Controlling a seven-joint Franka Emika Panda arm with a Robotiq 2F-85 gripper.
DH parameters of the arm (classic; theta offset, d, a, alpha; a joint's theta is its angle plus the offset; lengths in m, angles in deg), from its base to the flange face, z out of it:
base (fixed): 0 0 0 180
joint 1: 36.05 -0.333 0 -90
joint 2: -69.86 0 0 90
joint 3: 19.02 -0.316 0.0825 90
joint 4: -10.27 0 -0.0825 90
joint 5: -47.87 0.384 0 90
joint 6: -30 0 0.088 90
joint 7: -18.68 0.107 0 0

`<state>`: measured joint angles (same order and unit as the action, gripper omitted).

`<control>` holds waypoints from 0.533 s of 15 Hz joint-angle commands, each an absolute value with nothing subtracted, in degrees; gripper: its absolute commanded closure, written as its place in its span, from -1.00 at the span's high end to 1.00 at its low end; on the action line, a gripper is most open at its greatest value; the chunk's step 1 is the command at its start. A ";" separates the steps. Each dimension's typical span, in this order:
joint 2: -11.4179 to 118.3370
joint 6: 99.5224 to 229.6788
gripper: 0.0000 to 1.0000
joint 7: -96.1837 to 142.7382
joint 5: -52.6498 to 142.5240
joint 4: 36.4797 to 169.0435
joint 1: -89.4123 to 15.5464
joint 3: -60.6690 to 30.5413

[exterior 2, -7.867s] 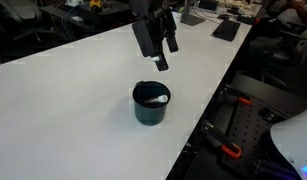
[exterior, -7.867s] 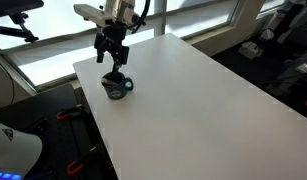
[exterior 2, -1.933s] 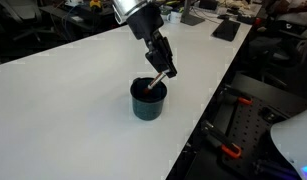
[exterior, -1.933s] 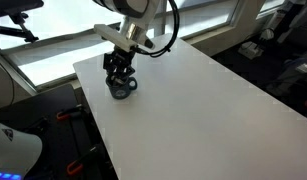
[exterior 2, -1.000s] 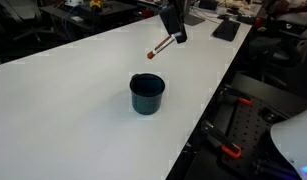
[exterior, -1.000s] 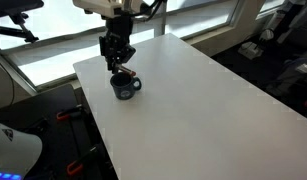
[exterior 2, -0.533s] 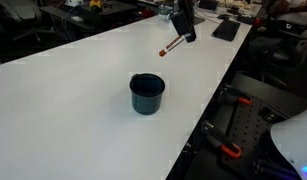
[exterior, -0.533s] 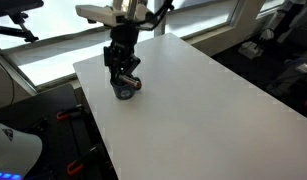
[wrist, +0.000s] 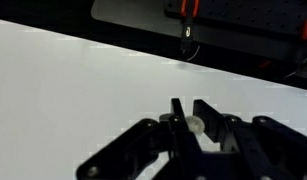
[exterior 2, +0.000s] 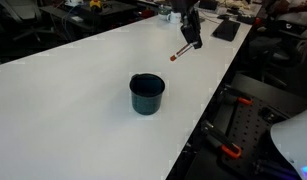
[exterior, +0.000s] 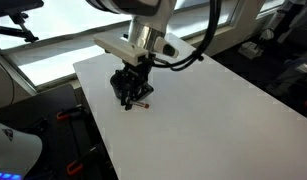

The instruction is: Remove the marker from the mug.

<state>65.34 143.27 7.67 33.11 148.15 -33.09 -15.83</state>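
The marker's red tip [exterior 2: 173, 58] is hanging clear of the mug. My gripper should keep moving down toward the open white table [exterior 2: 185, 88] until the marker's tip is close to it, then let go.
The dark blue mug [exterior 2: 147, 94] stands upright on the white table [exterior 2: 63, 110], and nothing shows inside it. My gripper [exterior 2: 193, 38] hangs above the table beyond and to the right of the mug, shut on the marker [exterior 2: 183, 50]. The marker slants down with its red tip [exterior 2: 174, 57] lowest, clear of the mug. In an exterior view the gripper [exterior: 130, 90] covers the mug, and the marker's red tip [exterior: 145, 104] pokes out beneath it. In the wrist view the two dark fingers [wrist: 179, 112] pinch the marker's pale end [wrist: 196, 125].
The table's right edge [exterior 2: 208, 110] runs close to the mug. Beyond it stand black frames with red clamps [exterior 2: 231, 150]. Dark flat items [exterior 2: 225, 30] lie at the table's far end. Windows [exterior: 53, 45] lie behind the table.
Over the last second the gripper has carried the marker further from the mug, rightward and toward the table's far end. The mug has not moved.
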 commanded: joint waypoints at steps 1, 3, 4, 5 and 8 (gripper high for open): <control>60.70 146.07 -0.90 2.23 34.07 146.30 -31.75 -15.31; 58.14 147.11 -0.90 -0.70 34.69 145.64 -31.33 -15.70; 56.88 147.46 -0.90 -2.00 34.94 145.24 -31.26 -15.96; 55.36 147.92 -0.90 -3.14 35.04 144.89 -31.22 -16.23; 51.62 147.22 -0.90 -4.89 35.22 143.19 -31.55 -17.38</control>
